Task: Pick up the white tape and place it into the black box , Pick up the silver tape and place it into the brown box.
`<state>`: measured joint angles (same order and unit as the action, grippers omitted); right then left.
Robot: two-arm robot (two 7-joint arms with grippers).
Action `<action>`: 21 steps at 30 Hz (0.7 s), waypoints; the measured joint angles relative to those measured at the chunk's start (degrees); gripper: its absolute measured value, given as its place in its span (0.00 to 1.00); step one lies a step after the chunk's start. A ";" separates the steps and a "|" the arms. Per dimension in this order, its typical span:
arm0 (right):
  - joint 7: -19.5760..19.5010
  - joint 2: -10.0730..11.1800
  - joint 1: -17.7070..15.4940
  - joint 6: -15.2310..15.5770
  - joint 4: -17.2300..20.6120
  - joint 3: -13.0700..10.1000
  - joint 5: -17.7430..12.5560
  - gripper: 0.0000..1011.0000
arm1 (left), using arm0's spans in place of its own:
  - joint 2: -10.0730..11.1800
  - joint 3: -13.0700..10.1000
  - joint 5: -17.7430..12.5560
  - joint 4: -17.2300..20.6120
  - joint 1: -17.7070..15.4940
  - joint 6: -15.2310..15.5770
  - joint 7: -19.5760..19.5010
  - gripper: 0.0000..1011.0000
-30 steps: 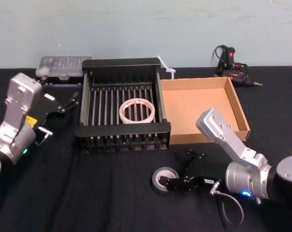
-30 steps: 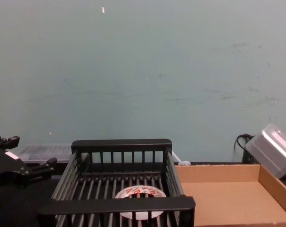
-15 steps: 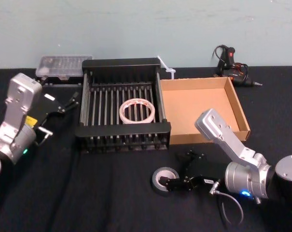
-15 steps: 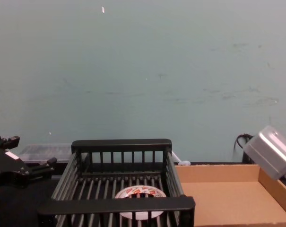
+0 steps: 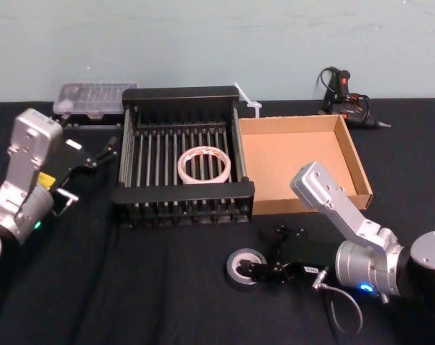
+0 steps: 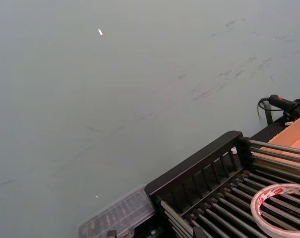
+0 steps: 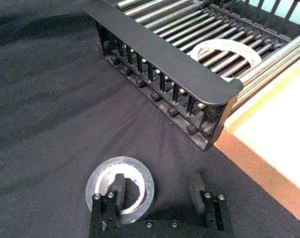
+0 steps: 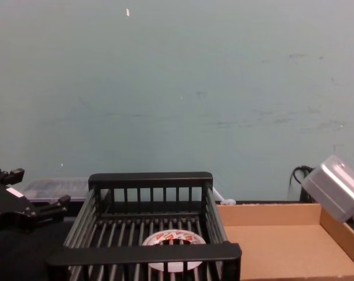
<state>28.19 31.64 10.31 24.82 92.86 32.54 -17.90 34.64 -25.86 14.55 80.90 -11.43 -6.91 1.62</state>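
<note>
The silver tape (image 7: 143,174) will hang tilted to one side when I carry it, because one finger is in the core (image 7: 119,190) and the other is outside.
The white tape (image 5: 203,164) (image 7: 227,49) (image 8: 173,239) (image 6: 283,207), printed in red, lies flat on the slatted floor of the black box (image 5: 182,195) (image 7: 159,53) (image 8: 147,253) (image 6: 194,173). On the black cloth in front of it lies the silver tape (image 5: 246,267) (image 7: 121,186). My right gripper (image 5: 266,255) (image 7: 157,187) is open and low over it, with one finger in the core and the other outside the roll. The brown box (image 5: 298,205) (image 7: 259,158) (image 8: 282,246) stands right of the black one. My left gripper (image 5: 102,152) (image 8: 35,190) hangs open left of the black box.
A clear plastic parts case (image 5: 95,97) (image 6: 117,218) sits at the back left. A glue gun (image 5: 346,100) (image 6: 283,103) lies at the back right, behind the brown box. Bare black cloth stretches along the front left.
The right arm has shifted very slightly over the silver tape. Both rolls, both boxes and the left arm stay where they were.
</note>
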 joint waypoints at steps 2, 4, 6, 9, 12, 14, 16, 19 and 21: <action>-0.01 0.00 -0.01 -0.01 0.01 0.00 0.00 0.81 | 0.00 0.00 0.00 0.00 0.00 0.00 0.00 0.99; -0.01 0.02 -0.02 -0.02 0.01 -0.01 0.00 0.75 | 0.00 0.00 0.00 0.00 0.00 0.00 0.00 0.99; -0.01 0.01 -0.02 -0.03 0.03 -0.01 0.00 0.70 | 0.00 0.00 0.00 0.00 0.00 0.00 0.00 0.99; -0.03 0.02 -0.03 -0.04 0.05 -0.01 -0.01 0.60 | 0.00 0.00 0.00 0.00 0.00 0.00 0.00 0.99; -0.04 0.01 -0.03 -0.07 0.06 -0.01 -0.02 0.50 | 0.00 0.00 0.00 0.00 0.00 0.00 0.00 0.99; -0.05 0.01 -0.03 -0.08 0.06 -0.01 -0.02 0.44 | 0.00 0.00 0.00 0.00 0.00 0.00 0.00 0.99; -0.06 0.01 -0.03 -0.08 0.06 -0.01 -0.02 0.38 | 0.00 0.00 0.00 0.00 0.00 0.00 0.00 0.99; -0.07 0.02 -0.03 -0.08 0.06 -0.01 -0.02 0.28 | 0.00 0.00 0.00 0.00 0.00 0.00 0.00 0.99; -0.07 0.02 -0.03 -0.08 0.06 -0.01 -0.02 0.20 | 0.00 0.00 0.00 0.00 0.00 0.00 0.00 0.99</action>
<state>28.12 31.66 10.28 24.74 92.92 32.54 -17.92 34.64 -25.86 14.55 80.90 -11.43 -6.91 1.62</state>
